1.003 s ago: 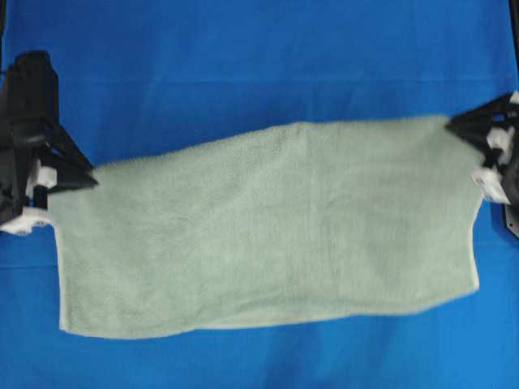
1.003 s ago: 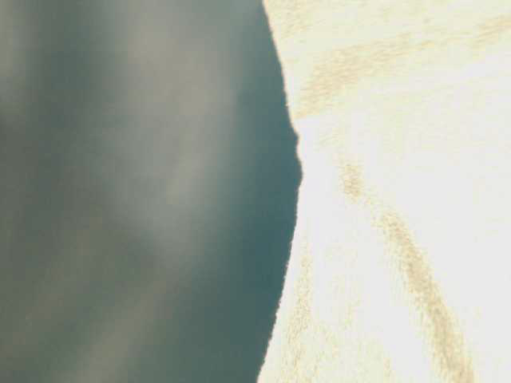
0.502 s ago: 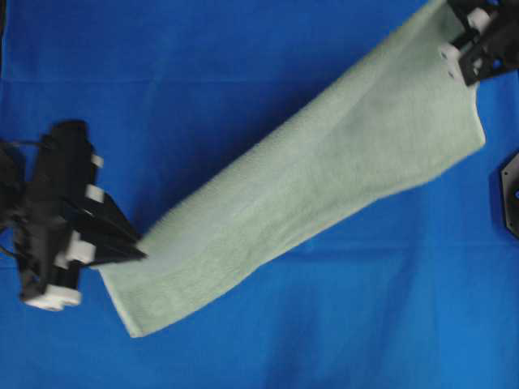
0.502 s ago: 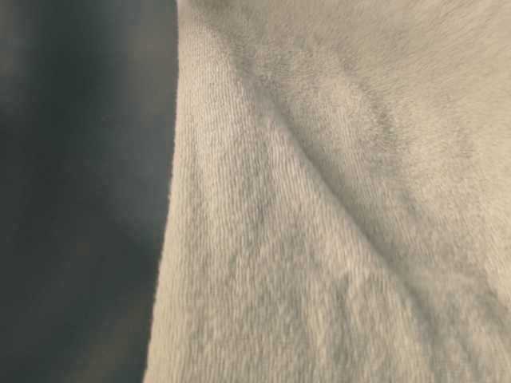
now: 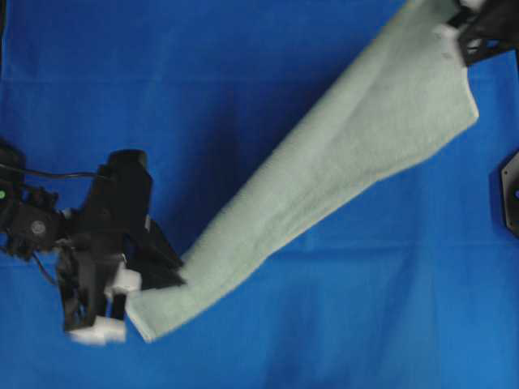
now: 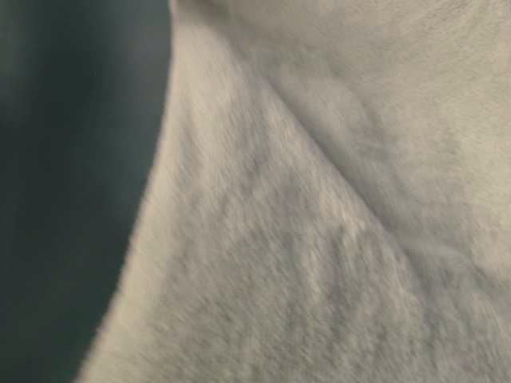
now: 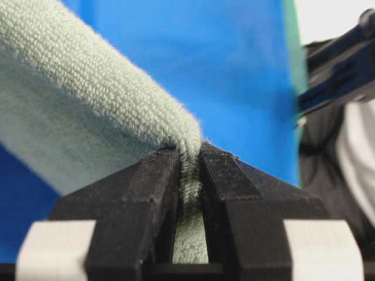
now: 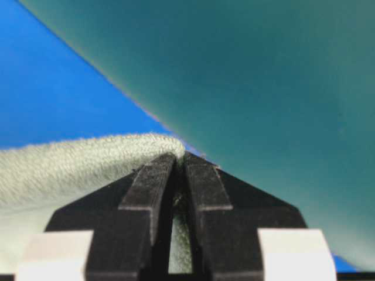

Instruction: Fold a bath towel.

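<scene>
The bath towel hangs as a narrow piece of cloth [image 5: 312, 178] between my grippers. Next, I move my left gripper back and lower the towel flat over the blue cloth [image 5: 243, 316].
The pale sage-green bath towel [image 5: 340, 170] hangs stretched in a long diagonal band from lower left to upper right above the blue cloth. My left gripper [image 5: 180, 279] is shut on its lower-left corner; the left wrist view shows towel [image 7: 88, 99] pinched between the jaws of that gripper [image 7: 190, 153]. My right gripper [image 5: 458, 36] is shut on the upper-right corner, seen in the right wrist view [image 8: 179, 157] with towel [image 8: 70, 164] between the jaws. The towel [image 6: 319, 239] fills most of the table-level view.
The bright blue cloth surface [image 5: 203, 89] covers the whole table. A black fixture [image 5: 509, 194] sits at the right edge. A black object beyond the table's edge [image 7: 340, 76] shows in the left wrist view. A teal backdrop [image 8: 263, 76] lies behind the right gripper.
Both grippers carried the towel from a flat spread into a diagonal band. The left gripper moved right and down; the right gripper moved up to the top right corner.
</scene>
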Controlling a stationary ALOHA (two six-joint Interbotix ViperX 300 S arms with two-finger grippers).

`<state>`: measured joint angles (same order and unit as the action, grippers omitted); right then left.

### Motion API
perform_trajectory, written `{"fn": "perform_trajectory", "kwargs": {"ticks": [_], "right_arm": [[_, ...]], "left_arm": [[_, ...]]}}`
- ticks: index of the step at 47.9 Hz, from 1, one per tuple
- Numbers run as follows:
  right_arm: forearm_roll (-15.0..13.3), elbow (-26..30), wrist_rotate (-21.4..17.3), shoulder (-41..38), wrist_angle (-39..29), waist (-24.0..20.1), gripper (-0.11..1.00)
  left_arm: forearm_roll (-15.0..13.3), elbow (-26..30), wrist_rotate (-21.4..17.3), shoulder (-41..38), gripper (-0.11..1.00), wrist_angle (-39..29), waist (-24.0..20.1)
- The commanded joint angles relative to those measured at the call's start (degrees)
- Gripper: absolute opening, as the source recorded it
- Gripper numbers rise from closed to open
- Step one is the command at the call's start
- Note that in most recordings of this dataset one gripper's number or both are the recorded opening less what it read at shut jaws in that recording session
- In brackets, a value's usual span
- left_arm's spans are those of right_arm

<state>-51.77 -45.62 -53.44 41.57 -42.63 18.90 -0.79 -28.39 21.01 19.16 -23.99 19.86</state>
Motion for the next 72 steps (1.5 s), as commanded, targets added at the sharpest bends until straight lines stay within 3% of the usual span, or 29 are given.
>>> {"fn": "perform_trajectory", "kwargs": {"ticks": [1, 9, 14, 19, 26, 28, 33, 42, 49, 58, 65, 72], "right_arm": [[1.8, 0.1, 0.1, 6.8, -2.4, -4.7, 0.07], [3.7, 0.1, 0.7, 15.1, -12.5, -18.5, 0.07], [3.2, 0.6, 0.5, 15.6, -19.3, -23.7, 0.07], [0.0, 1.0, 0.4, 15.2, -23.3, -25.1, 0.07], [-6.6, 1.1, -0.7, 12.7, -19.2, -24.9, 0.07], [-9.5, 0.8, -1.2, 10.8, -16.4, -24.2, 0.07], [-12.7, 1.3, -1.9, 5.6, -11.4, -19.4, 0.07], [-11.4, 3.4, -2.1, -7.6, 1.8, -2.1, 0.07], [-10.8, 6.4, -1.9, -19.7, 14.8, 6.8, 0.07], [-10.9, 12.7, -1.5, -33.0, 23.5, 11.2, 0.07], [-11.4, 16.4, -0.7, -39.5, 25.1, 12.2, 0.07], [-11.5, 18.4, 0.4, -43.7, 28.3, 12.5, 0.07]], "left_arm": [[0.0, 6.0, -0.4, -2.8, 0.09, 0.8, 2.2], [0.4, 16.5, -1.1, -10.7, 0.09, 0.4, 5.0], [0.8, 23.4, -2.2, -15.3, 0.09, -0.9, 6.9], [0.8, 27.6, -2.6, -17.7, 0.09, -3.2, 7.4], [1.0, 26.5, -2.5, -17.0, 0.09, -4.9, 6.2], [1.0, 25.0, -2.3, -15.9, 0.09, -5.0, 5.7], [1.0, 18.2, -1.2, -11.4, 0.09, -4.5, 3.7], [0.4, 1.1, 4.2, 0.4, 0.09, 1.8, -1.4], [0.3, -11.5, 10.8, 7.7, 0.09, 4.2, -5.9], [0.3, -23.4, 17.6, 12.3, 0.09, 4.2, -10.3], [0.3, -29.6, 19.1, 12.6, 0.09, 4.7, -12.7], [0.3, -32.3, 19.1, 12.0, 0.09, 5.4, -15.3]]}}
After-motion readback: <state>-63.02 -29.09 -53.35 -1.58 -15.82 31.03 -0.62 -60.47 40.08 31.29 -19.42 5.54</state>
